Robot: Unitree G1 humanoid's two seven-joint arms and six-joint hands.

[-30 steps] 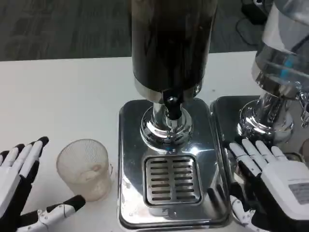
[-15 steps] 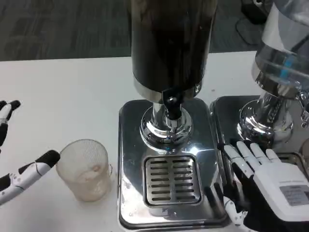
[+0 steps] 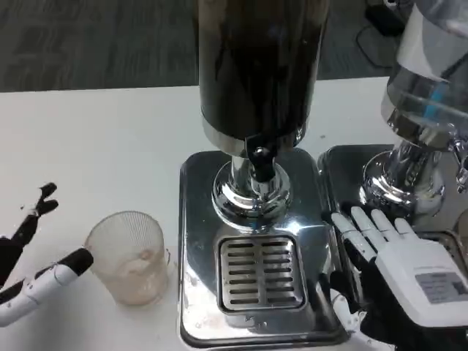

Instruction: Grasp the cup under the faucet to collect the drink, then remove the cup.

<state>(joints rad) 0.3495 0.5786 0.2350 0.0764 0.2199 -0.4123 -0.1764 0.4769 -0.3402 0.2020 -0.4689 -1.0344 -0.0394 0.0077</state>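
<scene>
A brownish tint (image 3: 146, 257) is showing through the clear ribbed cup (image 3: 130, 257), so I expect a brown stain hidden under or behind the cup when I lift it.
A clear ribbed cup (image 3: 130, 256) stands upright on the white table, left of the dispenser's steel base (image 3: 199, 219), and looks empty. The black faucet (image 3: 259, 159) hangs above the drip grille (image 3: 260, 272), under the dark drink tank (image 3: 257, 66). My left hand (image 3: 33, 263) is at the picture's left edge, fingers apart, one fingertip just beside the cup's left wall; whether it touches the cup I cannot tell. My right hand (image 3: 398, 274) is over the front of the right steel base, holding nothing.
A second dispenser (image 3: 428, 88) with a clear tank stands on its own steel base (image 3: 351, 175) at the right. Bare white table (image 3: 95, 146) stretches left and behind the cup.
My left hand has swung out to the left and come back beside the cup, fingers still apart. My right hand has shifted slightly left. The cup has not moved.
</scene>
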